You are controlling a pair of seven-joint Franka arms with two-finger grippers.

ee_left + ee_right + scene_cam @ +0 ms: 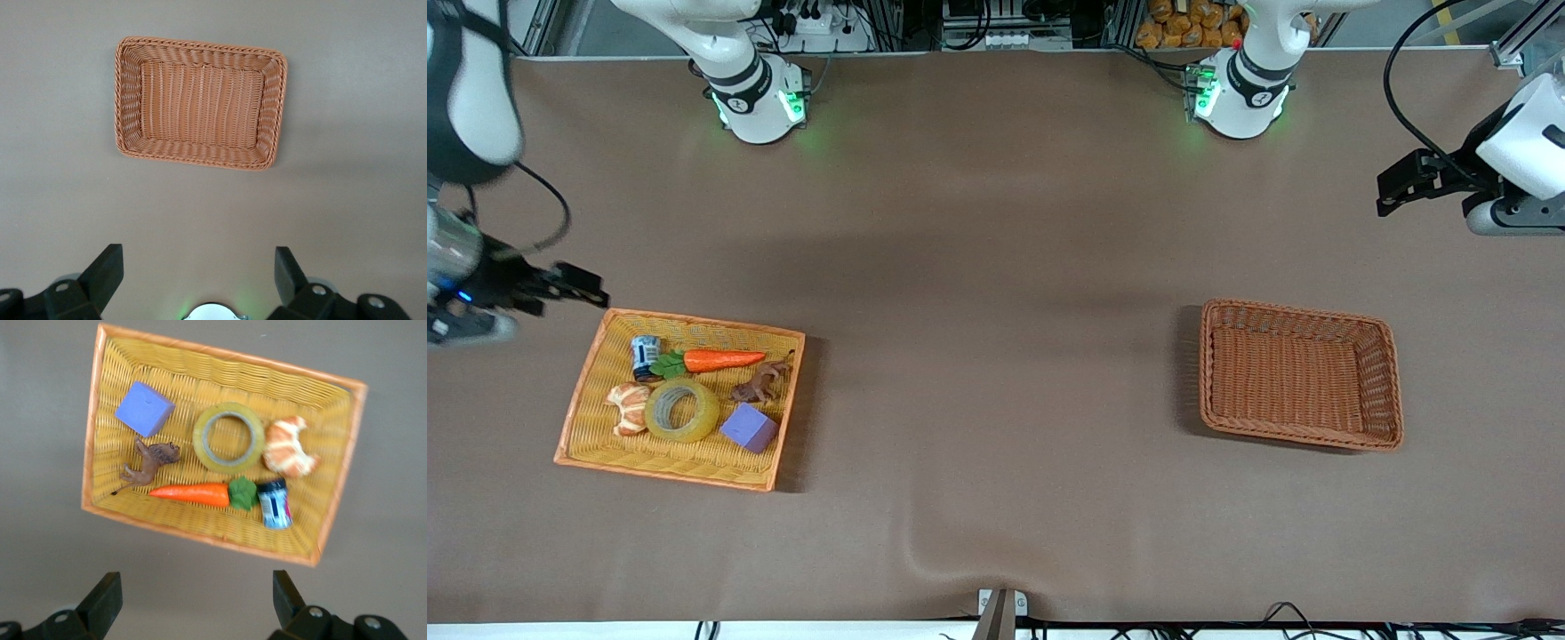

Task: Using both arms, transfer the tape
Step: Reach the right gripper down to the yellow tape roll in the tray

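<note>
The croissant (628, 409) is only leaning against the tape roll's outer rim (706, 412), so I expect the tape roll to come away on its own when I lift it.
The translucent yellow tape roll (682, 410) lies flat in the yellow tray (596, 369) at the right arm's end of the table; it also shows in the right wrist view (229, 436). My right gripper (574, 286) hangs open and empty above the table just outside the tray's edge nearest the robots' bases; its fingertips (107, 593) frame bare table. My left gripper (1400, 182) hangs open and empty high at the left arm's end, above the table between the brown basket (1298, 373) and the bases; the basket (200, 103) is empty.
The yellow tray (93, 453) also holds a purple cube (750, 428), a croissant (631, 408), a carrot (720, 360), a small can (645, 356) and a brown toy animal (762, 383). The cloth has a wrinkle (925, 551) near the front edge.
</note>
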